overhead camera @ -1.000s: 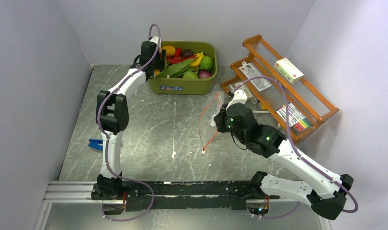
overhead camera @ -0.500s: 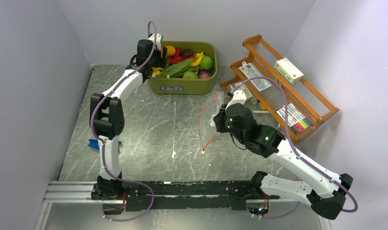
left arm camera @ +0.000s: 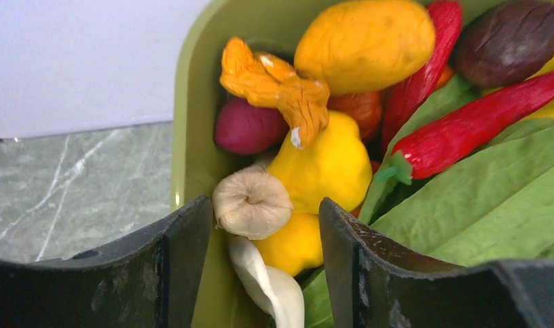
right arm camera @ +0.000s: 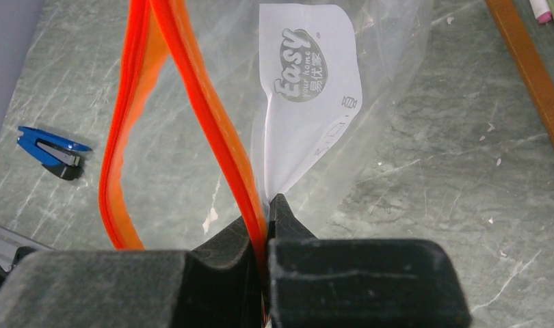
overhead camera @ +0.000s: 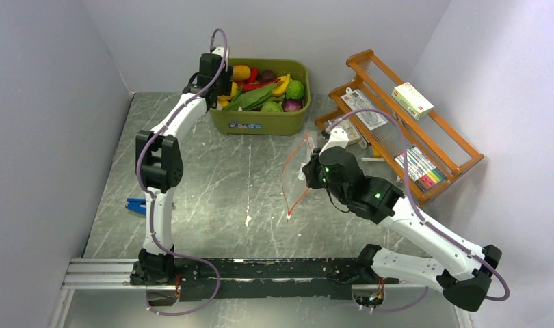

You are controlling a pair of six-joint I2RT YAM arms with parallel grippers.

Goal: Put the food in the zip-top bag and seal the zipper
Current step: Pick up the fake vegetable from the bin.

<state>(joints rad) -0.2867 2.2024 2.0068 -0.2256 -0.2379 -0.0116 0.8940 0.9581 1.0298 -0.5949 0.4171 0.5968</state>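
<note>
The pale piece [left arm camera: 252, 203] is close to the tub's side [left arm camera: 192, 167], below the gap between the fingers of my left gripper, so I should go further in and lower before I close around the pale piece.
The olive-green tub [overhead camera: 260, 124] at the back holds the food: a pale mushroom-like piece [left arm camera: 252, 201], yellow pieces [left arm camera: 325, 164], a red chili [left arm camera: 479, 119], green leaves [left arm camera: 493, 205] and a green round one [overhead camera: 295, 89]. My left gripper [overhead camera: 213, 72] is open over the tub's left end. In the left wrist view its fingers [left arm camera: 260, 232] stand either side of the pale piece without closing on it. My right gripper [overhead camera: 310, 171] is shut on the red-orange zipper [right arm camera: 213, 116] of the clear zip-top bag [right arm camera: 384, 89], holding it up off the table with its mouth gaping [overhead camera: 291, 171].
A wooden rack [overhead camera: 459, 147] with printed packets stands at the right, close behind the right arm. A blue stapler [overhead camera: 135, 205] lies on the marble table by the left arm, also in the right wrist view [right arm camera: 52, 152]. Grey walls close in on both sides.
My left gripper has shifted a little over the tub's left end. My right arm has edged slightly left with the bag still in its grip.
</note>
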